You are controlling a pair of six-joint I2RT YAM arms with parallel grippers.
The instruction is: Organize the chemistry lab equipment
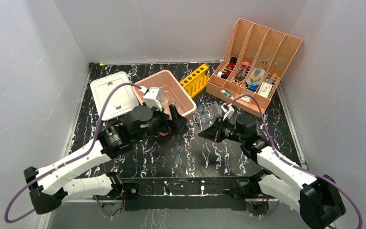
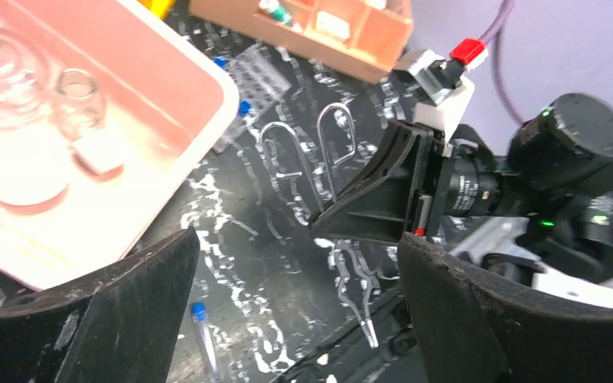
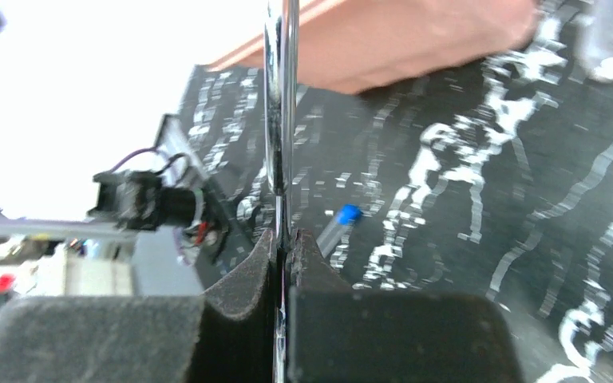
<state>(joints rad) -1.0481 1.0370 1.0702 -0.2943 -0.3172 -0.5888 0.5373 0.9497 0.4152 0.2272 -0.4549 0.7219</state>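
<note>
The tongs (image 2: 318, 188) are held by the middle in my right gripper, away from the pink tub. My left gripper should grab the tongs' free loops (image 2: 277, 132) and carry them over.
In the top view my right gripper (image 1: 205, 134) is shut on the thin metal wire tongs (image 1: 201, 116), lifted over the table's middle. The left wrist view shows the tongs (image 2: 369, 329) running through that gripper (image 2: 351, 209), loops up and tips down. In the right wrist view the wire (image 3: 281, 120) rises from between the closed fingers (image 3: 283, 247). My left gripper (image 1: 175, 121) (image 2: 299, 311) stands wide open and empty beside the pink tub (image 1: 187, 102). In the tub (image 2: 207, 80) lie a clear round flask (image 2: 0, 72), a small beaker (image 2: 76, 100) and a white round dish (image 2: 24, 179).
A blue-capped tube (image 1: 177, 160) (image 2: 203, 335) (image 3: 339, 223) lies on the black marbled table. A yellow tube rack (image 1: 195, 80), a clear rack (image 1: 214, 107) and the peach organizer (image 1: 255, 62) stand behind. A white lid (image 1: 112, 93) lies left of the tub.
</note>
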